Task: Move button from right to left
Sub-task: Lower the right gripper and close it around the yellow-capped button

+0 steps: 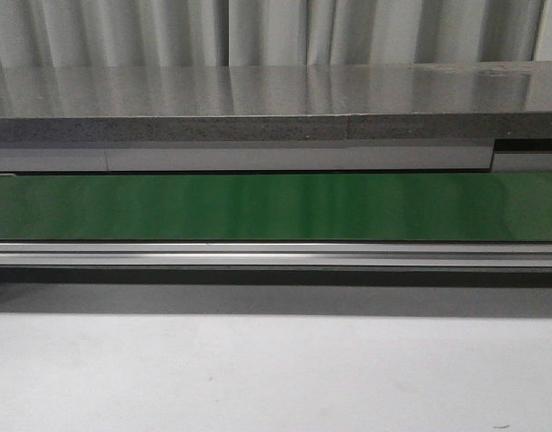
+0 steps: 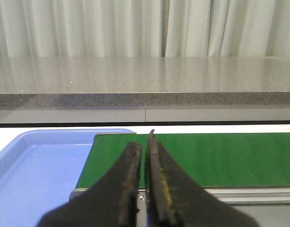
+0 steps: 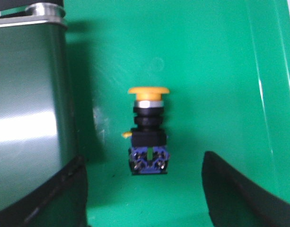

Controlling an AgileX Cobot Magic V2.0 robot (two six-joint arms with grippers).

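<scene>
The button (image 3: pixel 149 116) lies lengthwise between the open fingers, clear of the green tray's side, so my right gripper should keep moving down until the fingers are on both sides of its black body (image 3: pixel 148 138).
The button (image 3: pixel 148 132) lies on its side on the floor of a green tray (image 3: pixel 206 71) in the right wrist view, yellow-orange cap away from the fingers, black body and blue terminal end towards them. My right gripper (image 3: pixel 144 189) is open, its two black fingers (image 3: pixel 230 184) set wide to either side just short of the button, not touching it. My left gripper (image 2: pixel 144 146) is shut and empty, its tips over the end of the green conveyor belt (image 2: pixel 220 158). Neither gripper nor the button shows in the front view.
A blue tray (image 2: pixel 36 170) sits beside the belt's end in the left wrist view. The belt (image 1: pixel 276 207) and its metal rail (image 1: pixel 276 255) span the front view, with a grey counter (image 1: pixel 276 99) behind. The belt's roller end (image 3: pixel 26 94) stands beside the green tray.
</scene>
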